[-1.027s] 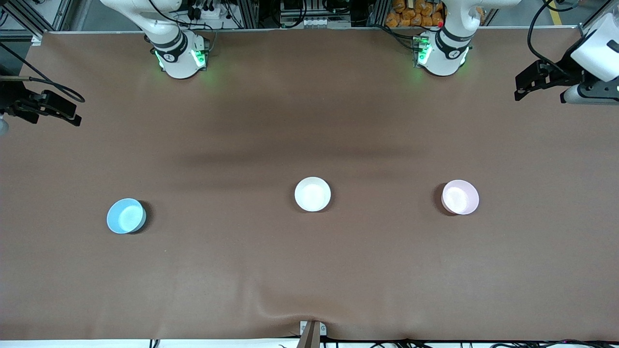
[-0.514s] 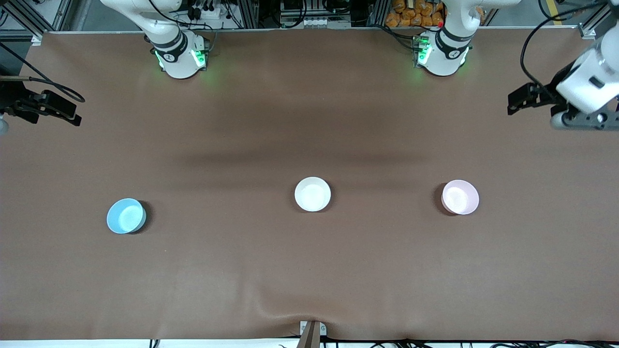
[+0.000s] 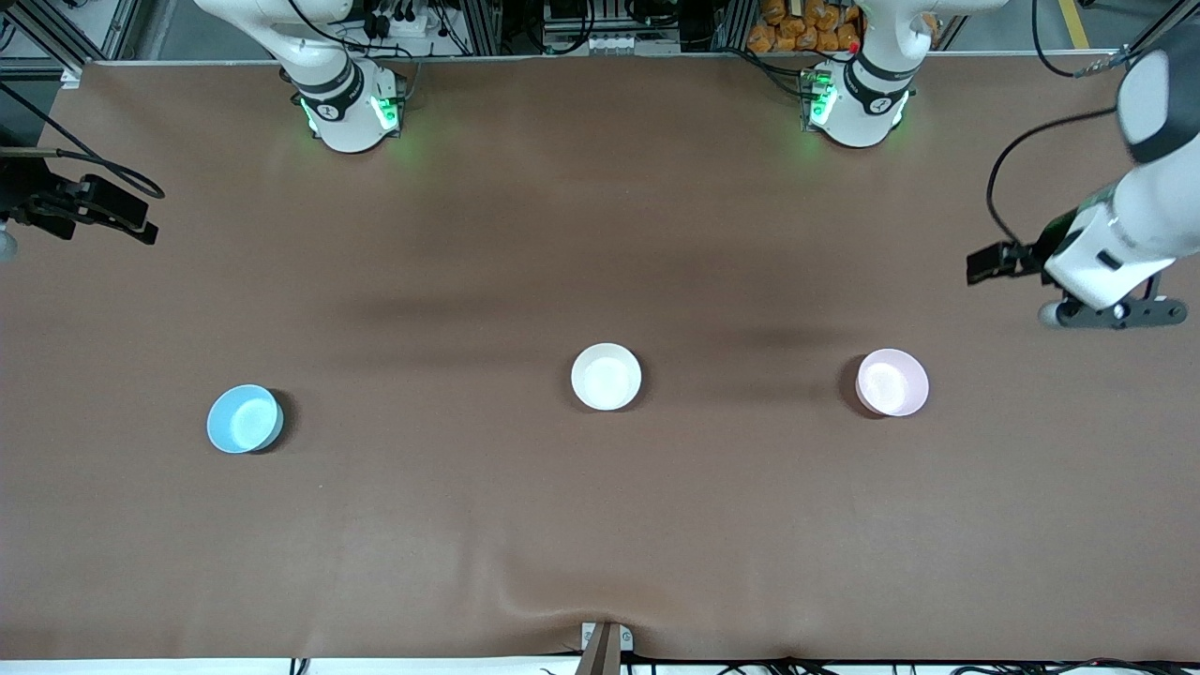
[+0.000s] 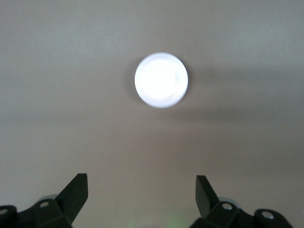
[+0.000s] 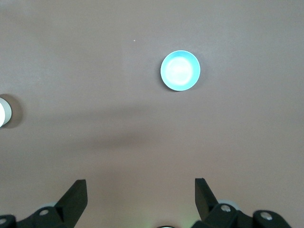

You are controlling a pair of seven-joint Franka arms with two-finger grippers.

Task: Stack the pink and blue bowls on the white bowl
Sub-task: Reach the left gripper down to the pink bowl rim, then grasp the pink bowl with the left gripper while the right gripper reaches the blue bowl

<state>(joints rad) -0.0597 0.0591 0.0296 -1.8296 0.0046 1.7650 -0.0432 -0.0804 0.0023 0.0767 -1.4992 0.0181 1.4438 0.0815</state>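
Observation:
The white bowl's opening is open and matches the pink bowl's width, so the pink bowl will nest deep inside when I lower it.
Three bowls stand apart in a row on the brown table. The blue bowl is toward the right arm's end. In the middle stands the white bowl, its edge also in the right wrist view. The pink bowl is toward the left arm's end and looks washed-out white in the left wrist view. My left gripper hangs open and empty over the table, closer to the left arm's end than the pink bowl. My right gripper is open and empty, high over the right arm's end.
Both arm bases stand along the table edge farthest from the front camera. A small bracket sits at the table edge nearest it, where the brown cover wrinkles. Bare tabletop lies between the bowls.
The left arm has swung its hand down the view toward the pink bowl, still open. The right arm and all three bowls have not moved.

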